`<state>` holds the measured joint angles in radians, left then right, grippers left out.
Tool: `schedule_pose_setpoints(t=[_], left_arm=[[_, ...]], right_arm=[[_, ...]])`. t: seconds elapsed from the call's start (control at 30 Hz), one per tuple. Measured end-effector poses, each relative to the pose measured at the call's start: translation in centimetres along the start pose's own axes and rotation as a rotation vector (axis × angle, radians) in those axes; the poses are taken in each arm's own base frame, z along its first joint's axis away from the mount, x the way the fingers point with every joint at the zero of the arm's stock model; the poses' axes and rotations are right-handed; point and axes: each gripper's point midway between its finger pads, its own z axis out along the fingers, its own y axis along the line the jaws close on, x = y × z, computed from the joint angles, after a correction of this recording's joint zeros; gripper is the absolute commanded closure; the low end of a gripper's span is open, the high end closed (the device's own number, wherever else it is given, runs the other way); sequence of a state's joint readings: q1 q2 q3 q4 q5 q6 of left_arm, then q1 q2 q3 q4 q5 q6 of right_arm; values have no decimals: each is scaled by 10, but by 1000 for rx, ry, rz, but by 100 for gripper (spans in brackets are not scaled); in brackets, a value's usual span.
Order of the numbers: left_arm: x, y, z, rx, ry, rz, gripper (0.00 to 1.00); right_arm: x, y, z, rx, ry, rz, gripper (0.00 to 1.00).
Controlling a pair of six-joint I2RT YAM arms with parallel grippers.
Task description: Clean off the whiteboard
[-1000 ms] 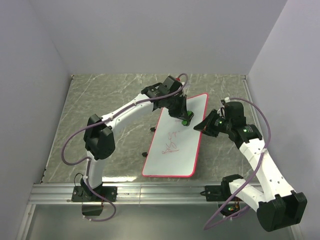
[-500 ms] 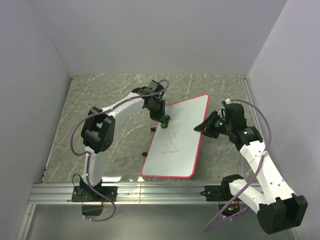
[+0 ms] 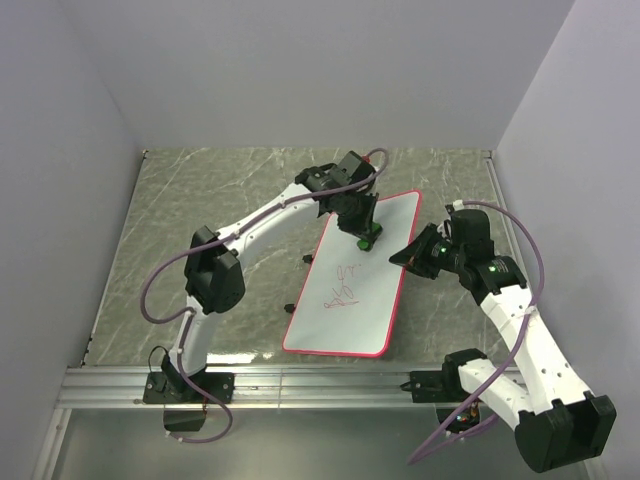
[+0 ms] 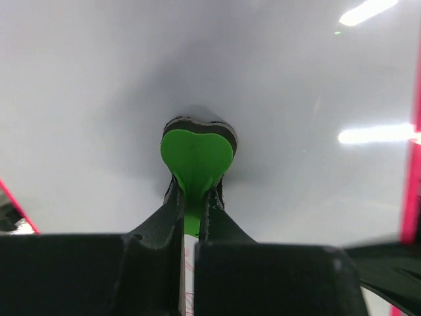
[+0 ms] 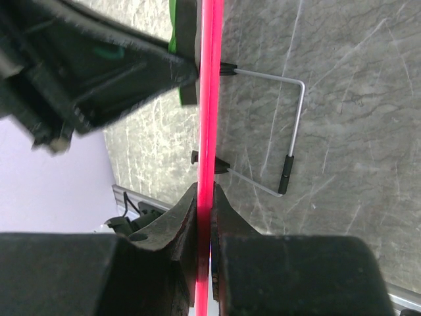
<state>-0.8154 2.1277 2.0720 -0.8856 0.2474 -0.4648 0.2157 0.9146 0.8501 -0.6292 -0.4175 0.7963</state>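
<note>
The green eraser is pressing on the board's clean upper part (image 3: 393, 218), higher than the red scribbles. Next, my left gripper pulls the eraser back down across the scribbles (image 3: 343, 288).
The whiteboard (image 3: 365, 310) lies tilted on the marble table, white with a red-pink rim, and red scribbles (image 3: 343, 290) sit near its middle. My left gripper (image 3: 366, 238) is over the board's upper part, shut on a green eraser (image 4: 196, 155) that presses against the white surface (image 4: 92, 99). A bit of red scribble shows between the fingers, behind the eraser. My right gripper (image 3: 408, 256) is shut on the board's right rim (image 5: 210, 99), which runs straight between its jaws (image 5: 205, 197).
A wire stand (image 5: 293, 131) props the board from below, and its black feet (image 3: 305, 260) poke out at the left edge. Grey walls close in the table (image 3: 200, 220) on three sides. An aluminium rail (image 3: 300, 385) runs along the near edge.
The left gripper swept the eraser left to the board's upper left edge, then back right across the top part. The right gripper has stayed clamped on the rim.
</note>
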Motion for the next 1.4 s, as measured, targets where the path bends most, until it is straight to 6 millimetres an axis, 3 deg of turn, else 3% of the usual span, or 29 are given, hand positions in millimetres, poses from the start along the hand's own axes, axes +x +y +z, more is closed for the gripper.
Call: schedule_pose_setpoints(t=[0.13,0.3,0.4,0.6,0.73,0.93,1.1,1.2,1.4], left_arm=[[2,-13,-4,27,-3,19,100],[4,-9,-2,41,-10,6,100],[12,3,-2,23,5,-19,100],[66,44,-8,-48,66,-96,100],[102,52,-19,-74,92,-131,100],[111,19,-32,-44,95,-135,100],[91,-39,-46,92,67,-120,100],[83,-63,-50,160,50,-106,100],[83,-56,-43,219,53,-164,100]], right_arm=[[0,0,0,2,-1,0,100],[0,-2,1,9,-1,3,100],[0,-2,1,7,-2,2,100],[-1,0,1,1,-3,4,100],[-2,2,2,-6,-7,6,100],[-5,2,4,-6,-13,6,100],[-7,3,9,-10,-12,3,100],[-8,3,11,-10,-13,2,100],[-8,0,12,5,-16,-6,100]])
